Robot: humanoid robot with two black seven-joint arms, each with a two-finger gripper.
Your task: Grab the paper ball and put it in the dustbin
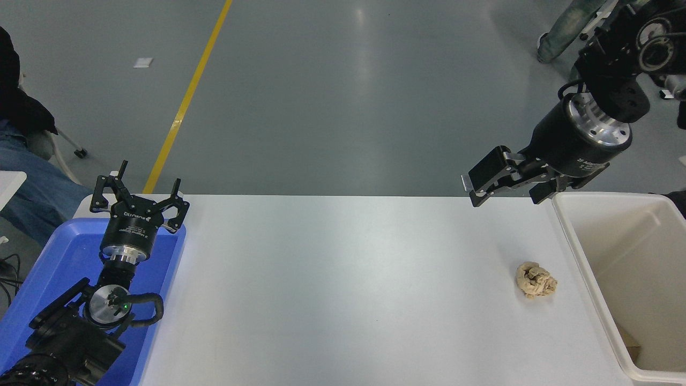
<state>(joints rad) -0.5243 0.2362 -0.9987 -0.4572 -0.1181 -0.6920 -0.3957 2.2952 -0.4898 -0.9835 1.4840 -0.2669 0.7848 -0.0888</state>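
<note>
I expect the tan paper ball (536,280) will stay bunched instead of unfolding when I lift it, because packed creases (531,274) hold the lump together.
A tan crumpled paper ball (536,280) lies on the white table (343,289) toward the right side. Just to its right stands the cream-white dustbin (581,257), a deep tub that runs off the picture's right edge. My right gripper (506,188) hangs open in the air over the table's far edge, up and slightly left of the ball and beside the dustbin's far left corner, with nothing between its fingers. Parked at the lower left, my left gripper (140,195) stands open over a blue tray.
A shallow blue tray (53,268) sits at the table's left end under the left arm. A brownish scrap (632,343) lies in the dustbin's bottom. A seated person (21,161) is at the far left, and another person's leg (563,27) shows at the top right.
</note>
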